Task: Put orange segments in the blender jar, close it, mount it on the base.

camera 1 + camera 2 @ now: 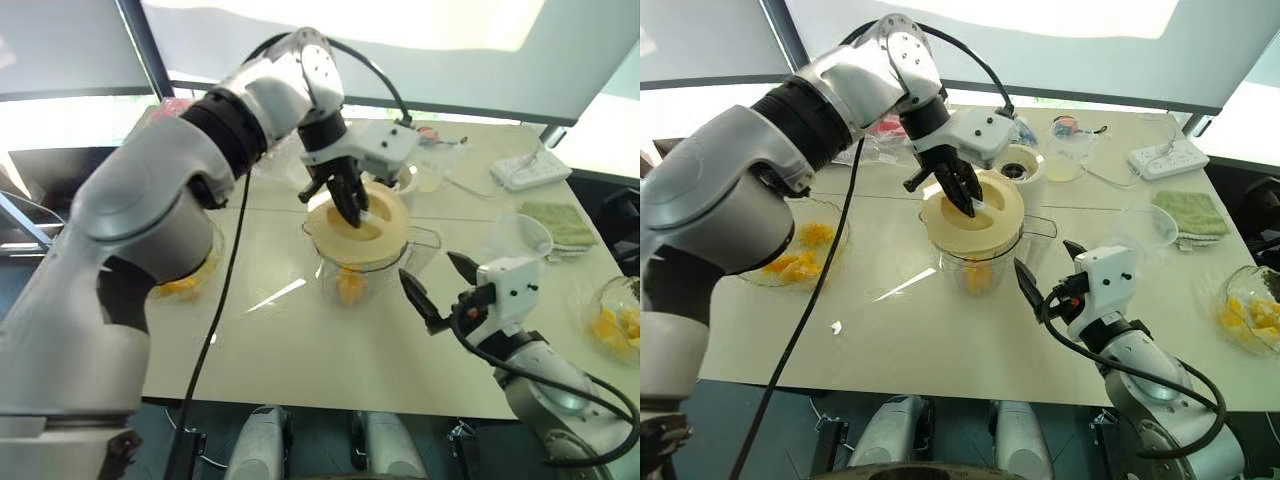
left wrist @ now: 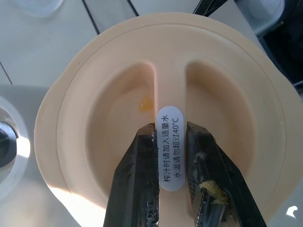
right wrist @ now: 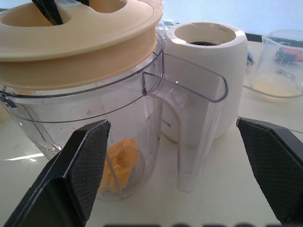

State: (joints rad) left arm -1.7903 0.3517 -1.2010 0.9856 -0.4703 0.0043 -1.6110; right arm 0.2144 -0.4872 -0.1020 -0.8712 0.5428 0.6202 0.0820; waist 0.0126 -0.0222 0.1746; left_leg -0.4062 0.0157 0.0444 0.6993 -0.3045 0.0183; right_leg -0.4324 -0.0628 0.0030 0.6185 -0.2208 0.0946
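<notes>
The orange segments (image 1: 351, 286) sit low inside the tall clear walls (image 1: 377, 287), so I expect them to stay bunched together at the bottom when I carry the blender jar.
The clear blender jar (image 3: 71, 118) stands mid-table with orange segments (image 3: 120, 163) at its bottom. A pale-yellow lid (image 2: 94, 118) lies on the jar's mouth. My left gripper (image 2: 171, 130) points down from above and is shut on the lid's centre ridge, which carries a white label. My right gripper (image 3: 175, 137) is open and level, just in front of the jar's side handle (image 3: 199, 118) without touching it. The cream-white base (image 3: 208, 61) stands right behind the jar, its dark socket facing up.
A shallow bowl of orange pieces (image 1: 800, 255) sits at the left, another (image 1: 1250, 315) at the right edge. An empty clear bowl (image 1: 1150, 228), a green cloth (image 1: 1190, 212), a power strip (image 1: 1170, 158) and a measuring cup (image 3: 279, 66) lie to the right and behind.
</notes>
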